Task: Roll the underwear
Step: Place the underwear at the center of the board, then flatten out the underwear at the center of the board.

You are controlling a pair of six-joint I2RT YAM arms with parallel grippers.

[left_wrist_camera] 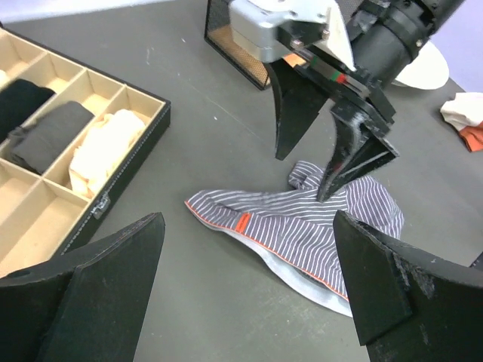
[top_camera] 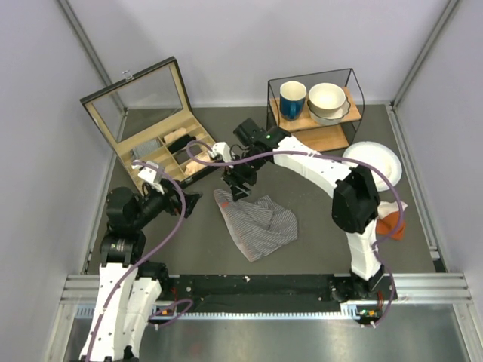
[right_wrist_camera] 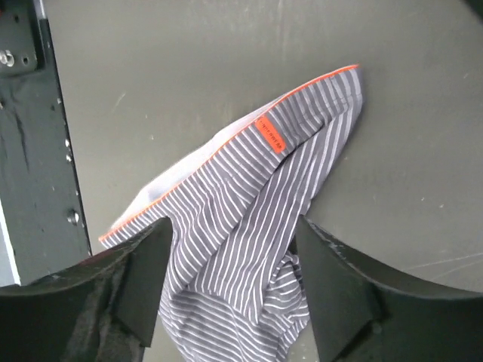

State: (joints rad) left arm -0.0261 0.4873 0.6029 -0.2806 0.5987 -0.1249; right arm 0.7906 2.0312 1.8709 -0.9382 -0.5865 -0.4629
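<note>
I expect the tucked cloth to open outward into a wider spread when I pull it, because the underwear is doubled over at the bunched fold.
The underwear, grey with white pinstripes and an orange trim, lies crumpled in the middle of the table. It also shows in the left wrist view and the right wrist view. My right gripper is open, low over the garment's far left edge. Its fingers hang above the cloth, and neither fingertip touches it yet. My left gripper is open and empty, just left of the underwear, with bare table between its fingers.
An open wooden organiser box with beige and black fabric rolls stands at the back left. A black wire-mesh shelf with a blue mug and bowls is at the back right. A white plate and an orange-and-white cloth lie at the right.
</note>
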